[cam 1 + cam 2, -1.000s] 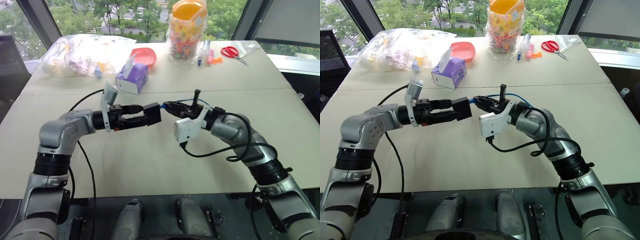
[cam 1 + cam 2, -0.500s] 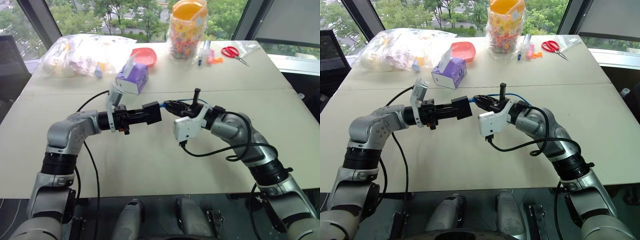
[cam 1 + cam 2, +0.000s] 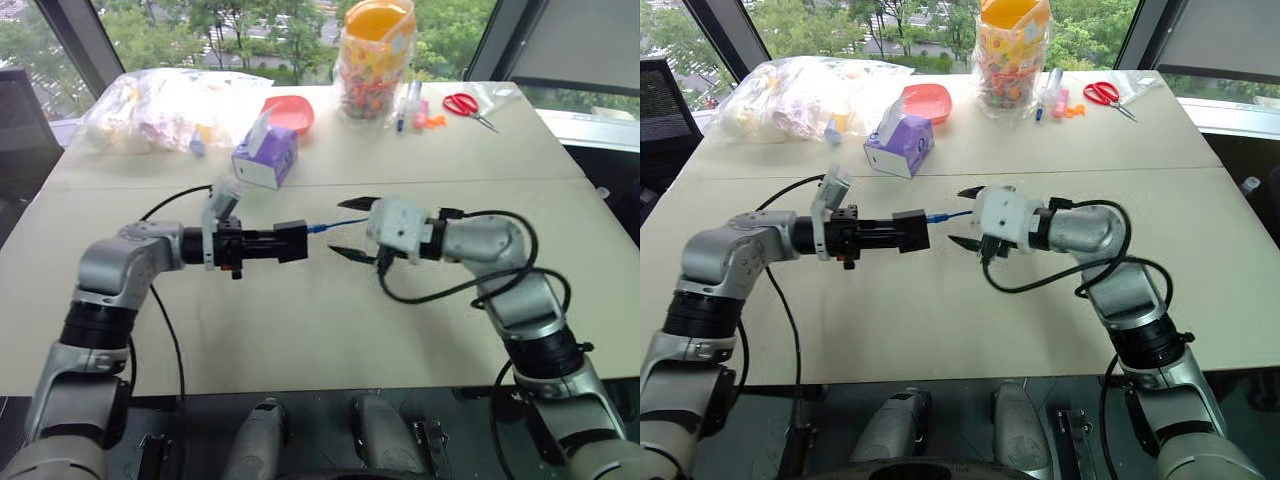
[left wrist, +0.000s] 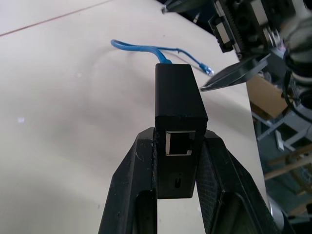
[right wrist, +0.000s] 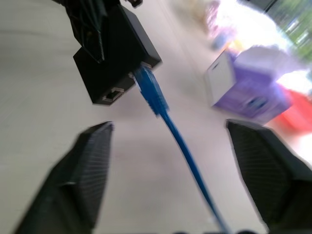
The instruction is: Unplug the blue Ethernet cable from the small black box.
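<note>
The cable [image 3: 346,222] is between my right gripper's open fingers behind its plug, and the fingers are crooked to the box. I should turn the wrist and pinch the plug [image 3: 317,228] before I pull.
My left gripper [image 3: 280,243] is shut on the small black box [image 3: 292,241], held level above the table; the box [image 4: 178,105] sits between its two fingers with an empty port facing the camera. The blue Ethernet cable [image 3: 335,224] has its plug in the box's far side [image 5: 146,80] and runs right. My right gripper [image 3: 351,228] stands open just right of the box, one finger above and one below the cable [image 5: 183,146], touching neither cable nor box.
At the back of the beige table [image 3: 300,330] stand a purple tissue box [image 3: 265,155], a red bowl [image 3: 290,112], a full plastic bag [image 3: 165,108], a jar of colourful bits [image 3: 372,60], pens [image 3: 410,105] and red scissors [image 3: 463,104].
My right gripper has let go of the cable's plug, opened wide and rolled its wrist. The left gripper still holds the box.
</note>
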`<state>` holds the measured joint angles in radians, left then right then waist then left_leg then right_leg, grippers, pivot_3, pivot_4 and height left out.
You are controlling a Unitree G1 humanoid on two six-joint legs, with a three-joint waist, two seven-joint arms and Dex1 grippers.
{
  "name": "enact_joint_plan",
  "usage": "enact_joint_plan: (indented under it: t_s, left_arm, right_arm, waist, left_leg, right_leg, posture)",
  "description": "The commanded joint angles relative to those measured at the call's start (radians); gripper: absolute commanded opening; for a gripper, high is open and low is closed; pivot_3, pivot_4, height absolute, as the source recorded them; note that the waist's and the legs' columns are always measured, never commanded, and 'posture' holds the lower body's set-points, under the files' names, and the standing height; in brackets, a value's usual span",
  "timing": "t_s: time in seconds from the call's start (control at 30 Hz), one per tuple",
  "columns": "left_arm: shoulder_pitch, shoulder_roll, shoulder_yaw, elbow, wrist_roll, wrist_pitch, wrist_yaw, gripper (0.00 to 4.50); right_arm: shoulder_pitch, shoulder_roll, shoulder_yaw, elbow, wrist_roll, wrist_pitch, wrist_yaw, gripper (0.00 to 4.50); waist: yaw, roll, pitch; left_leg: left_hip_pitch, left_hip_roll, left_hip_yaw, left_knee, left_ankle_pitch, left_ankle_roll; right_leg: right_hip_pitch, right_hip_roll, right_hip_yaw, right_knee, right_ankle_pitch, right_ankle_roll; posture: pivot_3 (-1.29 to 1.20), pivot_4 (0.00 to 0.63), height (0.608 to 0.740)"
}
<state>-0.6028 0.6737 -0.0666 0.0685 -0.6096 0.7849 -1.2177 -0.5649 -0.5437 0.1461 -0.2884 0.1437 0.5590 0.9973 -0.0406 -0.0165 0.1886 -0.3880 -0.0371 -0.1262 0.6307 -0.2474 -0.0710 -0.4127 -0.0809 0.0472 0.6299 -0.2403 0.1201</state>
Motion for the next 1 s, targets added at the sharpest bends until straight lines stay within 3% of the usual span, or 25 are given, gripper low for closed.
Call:
enact_joint_plan:
  t_s: [0.03,0.27,0.53,0.63,0.73,1.0]
  left_arm:
    - [-0.021,0.039,-0.018,-0.037,0.000,-0.034,-0.095,0.47]
    - [-0.036,0.054,-0.023,-0.052,-0.003,-0.026,-0.146,0.47]
    - [-0.030,0.055,-0.019,-0.070,-0.006,-0.014,-0.147,0.47]
    - [-0.030,0.055,-0.018,-0.071,-0.005,-0.011,-0.144,0.47]
    - [-0.029,0.053,-0.015,-0.072,-0.004,-0.009,-0.138,0.47]
    - [-0.025,0.053,-0.011,-0.076,-0.007,-0.008,-0.128,0.47]
  right_arm:
    - [-0.050,0.003,-0.089,-0.007,0.210,0.308,0.032,4.06]
    - [-0.137,0.050,-0.153,0.072,0.412,0.616,-0.013,4.06]
    - [-0.189,0.071,-0.102,0.079,0.482,0.649,-0.040,4.06]
    - [-0.190,0.066,-0.078,0.079,0.484,0.633,-0.044,3.27]
    - [-0.193,0.058,-0.050,0.083,0.479,0.618,-0.044,1.79]
    - [-0.213,0.050,-0.022,0.087,0.484,0.605,-0.047,1.79]
  waist:
    - [0.000,0.000,0.000]
    - [-0.004,0.000,0.000]
    - [-0.004,0.000,0.000]
    - [-0.004,0.000,0.000]
    - [-0.004,0.000,0.000]
    - [-0.004,0.000,0.000]
  left_leg:
    - [0.000,0.000,0.000,0.000,0.000,0.000]
    - [0.000,0.000,0.000,0.000,0.000,0.000]
    - [-0.002,0.000,0.000,0.000,0.000,0.001]
    - [-0.002,0.000,0.000,0.000,0.000,0.001]
    - [-0.002,0.000,0.000,0.000,0.000,0.001]
    - [-0.002,0.000,0.000,0.000,0.000,0.001]
  right_leg:
    - [0.000,0.000,0.000,0.000,0.000,0.000]
    - [-0.001,0.000,0.000,0.000,0.000,0.000]
    - [-0.002,0.000,0.000,0.000,0.000,0.000]
    - [-0.003,0.000,0.000,0.000,0.000,0.000]
    - [-0.003,0.000,0.000,0.000,0.000,0.000]
    - [-0.003,0.000,0.000,0.000,0.000,0.001]
  posture:
    - [0.00,0.150,0.740]
    - [0.00,0.150,0.740]
    - [0.00,0.150,0.740]
    - [0.00,0.150,0.740]
    - [0.00,0.150,0.740]
    - [0.00,0.150,0.740]
